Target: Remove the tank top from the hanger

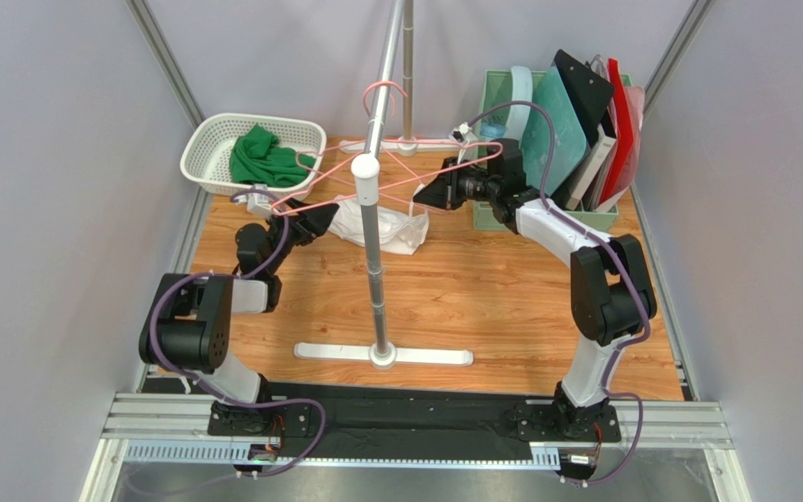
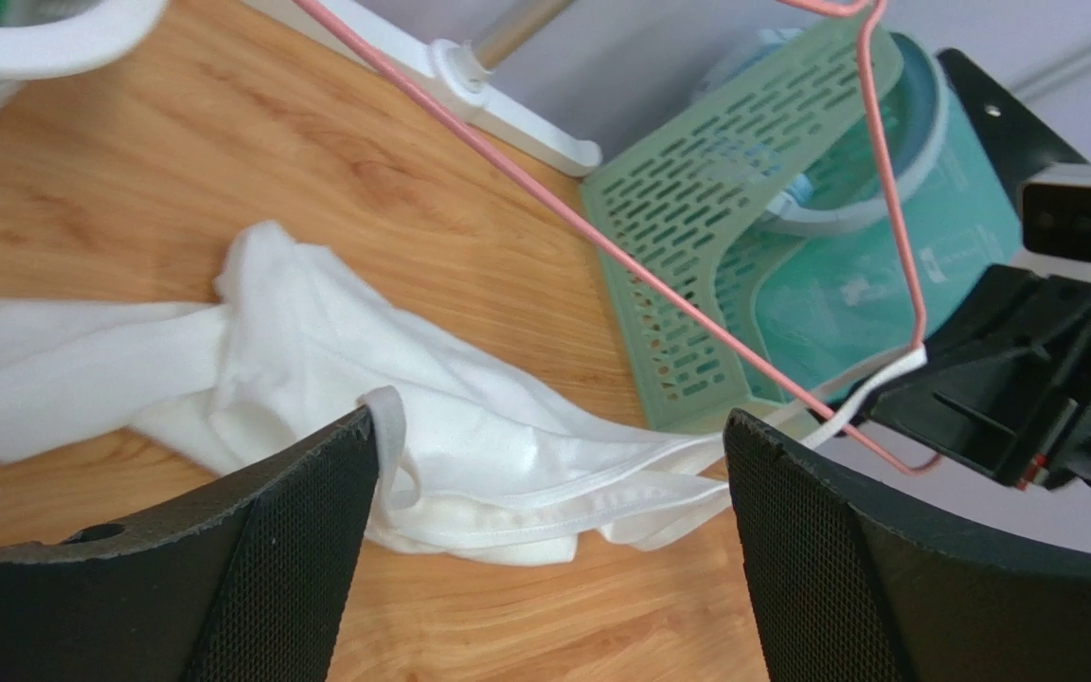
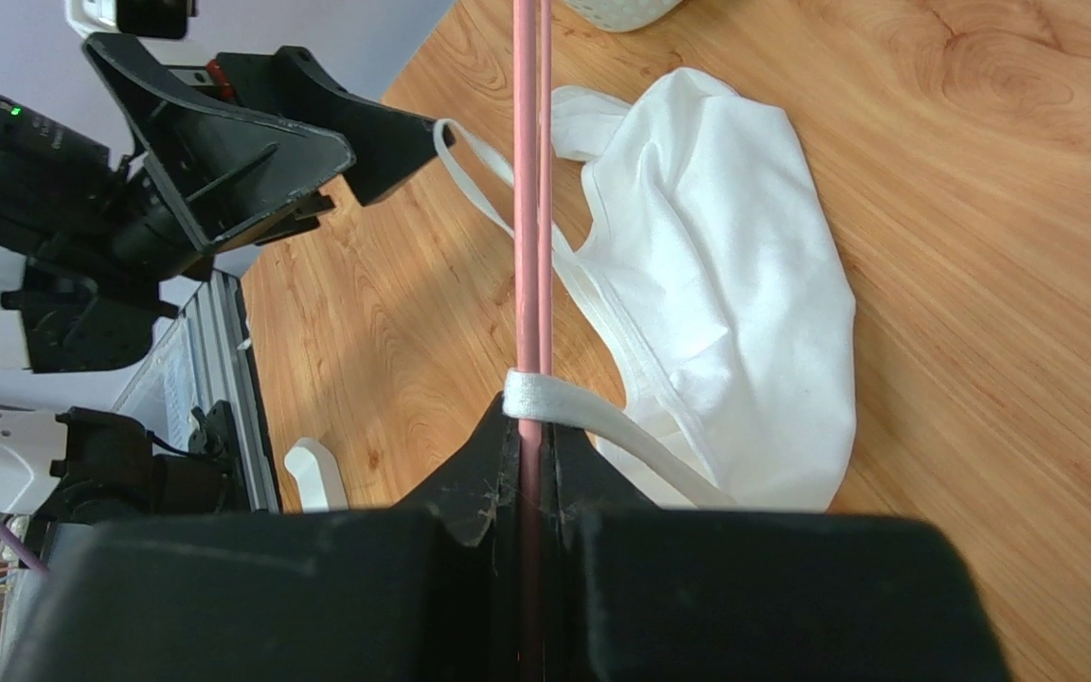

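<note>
Only the strap at my right gripper is still looped over the hanger, so the tank top will come free when I pull that strap.
The white tank top lies crumpled on the wooden table beside the pole. One strap still loops over the pink wire hanger, right at my right gripper, which is shut on the hanger's wire. In the left wrist view the tank top spreads out beyond my left gripper, which is open. A strap loop touches the left fingertip. The strap runs up to the hanger. In the top view my left gripper is left of the pole and my right gripper is right of it.
A metal pole on a white base stands mid-table, between the grippers. A white basket holding green cloth sits back left. A green rack with folders and boards is back right, close behind the right arm.
</note>
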`<state>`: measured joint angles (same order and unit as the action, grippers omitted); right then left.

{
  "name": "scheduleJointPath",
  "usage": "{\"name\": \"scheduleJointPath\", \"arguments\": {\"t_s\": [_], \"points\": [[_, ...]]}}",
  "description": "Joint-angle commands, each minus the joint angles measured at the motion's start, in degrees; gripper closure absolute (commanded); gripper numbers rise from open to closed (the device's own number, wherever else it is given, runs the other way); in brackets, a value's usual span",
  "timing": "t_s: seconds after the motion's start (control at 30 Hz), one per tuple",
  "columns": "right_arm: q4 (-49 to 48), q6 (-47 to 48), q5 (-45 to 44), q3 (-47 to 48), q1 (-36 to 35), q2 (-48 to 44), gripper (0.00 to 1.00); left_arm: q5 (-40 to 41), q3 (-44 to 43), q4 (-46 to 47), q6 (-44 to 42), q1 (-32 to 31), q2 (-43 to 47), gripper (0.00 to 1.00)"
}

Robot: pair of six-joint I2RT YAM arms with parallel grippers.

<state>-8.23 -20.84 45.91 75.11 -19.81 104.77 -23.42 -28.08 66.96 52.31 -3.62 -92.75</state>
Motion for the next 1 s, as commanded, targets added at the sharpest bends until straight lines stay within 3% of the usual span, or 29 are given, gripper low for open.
{"name": "scheduleJointPath", "arguments": {"t_s": [0.0, 0.17, 0.2, 0.37, 0.53, 0.63, 0.67, 0.8, 0.87, 0.97], "points": [[1.02, 3.35, -0.29, 1.62, -0.05, -3.43, 1.00, 10.31, 1.71, -13.84, -7.39, 0.01, 9.15, 0.07], [2.78, 4.67, -0.65, 2.32, -0.05, -3.96, 1.00, 23.14, -4.96, -41.92, -10.91, 0.01, 17.25, 0.04], [2.95, 5.02, -0.39, 2.49, -0.14, -3.96, 1.00, 23.24, -5.58, -43.39, -11.18, 0.01, 17.69, 0.03], [4.71, 6.86, -0.03, 2.76, -0.05, -4.22, 1.00, 23.86, -4.53, -40.69, -11.18, 0.10, 20.50, 0.04], [5.94, 10.72, 4.62, 2.23, -0.14, -4.05, 1.00, 13.27, -6.38, -39.19, -10.12, 0.10, 22.17, 0.10], [10.05, 15.98, 8.05, 2.58, -0.23, -4.31, 1.00, 4.57, -7.33, -33.56, -18.54, 0.01, 23.32, 0.16], [11.47, 17.92, 9.53, 2.84, -0.23, -4.14, 1.00, 3.04, -8.21, -34.78, -26.05, 0.01, 23.49, 0.18], [20.78, 26.71, 11.22, 6.35, -0.22, -3.70, 1.00, 0.48, -11.38, -40.50, -40.05, 0.01, 22.97, 0.16], [26.75, 32.32, 12.35, 7.59, -0.23, -3.52, 1.00, 0.05, -10.86, -37.36, -41.06, 0.01, 21.05, 0.14], [36.76, 39.36, 13.32, 10.14, 0.21, -3.43, 1.00, -7.85, -11.03, -30.93, -42.12, -0.07, 16.92, 0.18]]}}
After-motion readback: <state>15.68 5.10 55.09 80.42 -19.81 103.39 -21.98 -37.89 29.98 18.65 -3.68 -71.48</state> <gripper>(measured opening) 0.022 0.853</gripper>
